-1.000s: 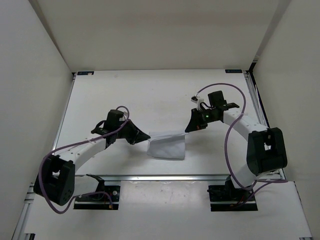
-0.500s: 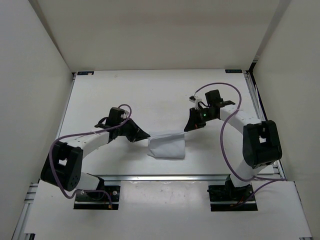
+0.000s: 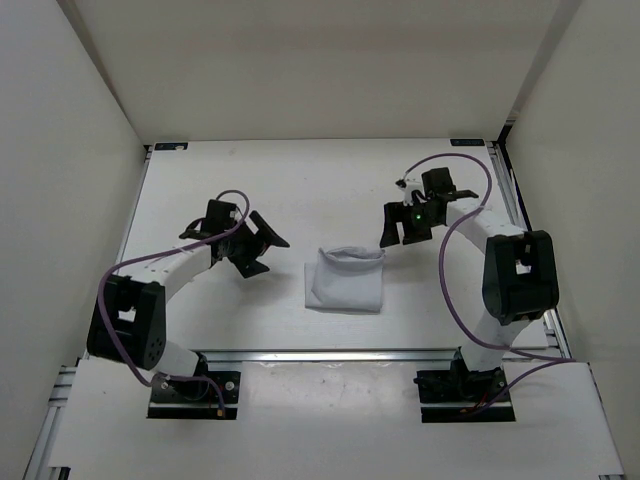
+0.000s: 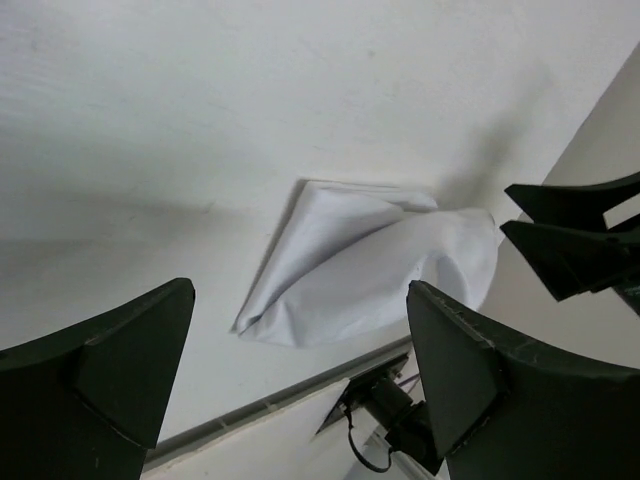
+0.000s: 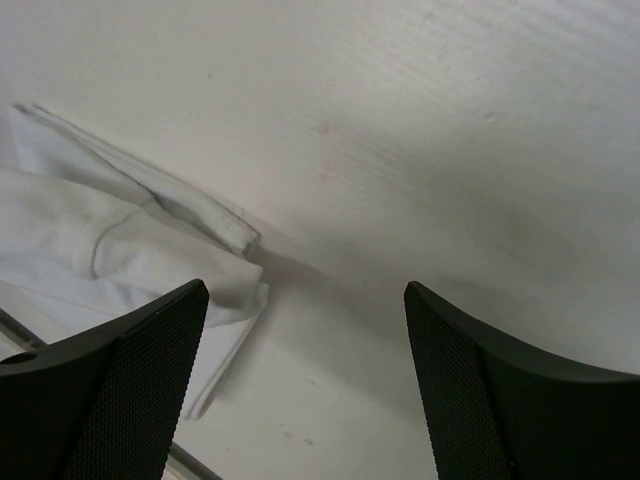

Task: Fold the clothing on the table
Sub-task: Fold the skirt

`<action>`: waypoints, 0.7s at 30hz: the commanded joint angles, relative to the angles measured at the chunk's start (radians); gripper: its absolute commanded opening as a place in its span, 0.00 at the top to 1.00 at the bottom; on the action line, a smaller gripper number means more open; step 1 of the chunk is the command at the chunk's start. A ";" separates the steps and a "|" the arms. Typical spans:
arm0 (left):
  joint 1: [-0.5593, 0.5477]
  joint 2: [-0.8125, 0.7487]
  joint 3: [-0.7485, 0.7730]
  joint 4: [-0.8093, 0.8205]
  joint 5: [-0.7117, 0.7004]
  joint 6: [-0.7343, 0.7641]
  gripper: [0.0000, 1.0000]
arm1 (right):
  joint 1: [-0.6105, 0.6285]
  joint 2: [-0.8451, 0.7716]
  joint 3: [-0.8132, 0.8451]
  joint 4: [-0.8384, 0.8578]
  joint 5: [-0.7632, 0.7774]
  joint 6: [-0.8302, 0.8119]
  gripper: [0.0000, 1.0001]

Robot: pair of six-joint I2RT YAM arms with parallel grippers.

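Observation:
Next, I bring my left gripper in over the upper layer (image 3: 329, 256) but will move away without pressing it flat, so the clothing's far edge (image 3: 352, 256) will still stick up in a loose roll.
The clothing (image 3: 346, 279) lies folded into a small white square on the table (image 3: 300, 190), a little in front of its middle. In the left wrist view the clothing (image 4: 365, 265) shows a rumpled upper layer. My left gripper (image 3: 262, 245) hangs open to the left of it, apart from the cloth, nothing between its fingers (image 4: 460, 370). My right gripper (image 3: 398, 232) is open too, just off the cloth's far right corner. The right wrist view has the clothing (image 5: 110, 240) at the left, beside the left finger (image 5: 110, 390).
White walls close in the table on the left, back and right. A metal rail (image 3: 330, 353) runs along the front edge, with both arm bases in front of it. Purple cables loop off each arm.
Both grippers were shut on the cloth's upper corners and have let go and opened. The left one drew back to the left, the right one up and right. The cloth has settled with a bunched fold along its far edge.

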 commanded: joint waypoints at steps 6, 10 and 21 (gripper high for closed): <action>-0.245 -0.042 0.263 -0.146 -0.185 0.325 0.02 | -0.050 -0.043 0.082 0.052 -0.080 -0.041 0.16; -0.368 0.038 0.325 -0.254 -0.225 0.497 0.01 | -0.046 -0.134 -0.010 0.131 -0.106 -0.055 0.17; -0.386 0.055 0.212 -0.247 -0.271 0.588 0.01 | 0.002 -0.209 -0.069 0.074 -0.201 -0.130 0.31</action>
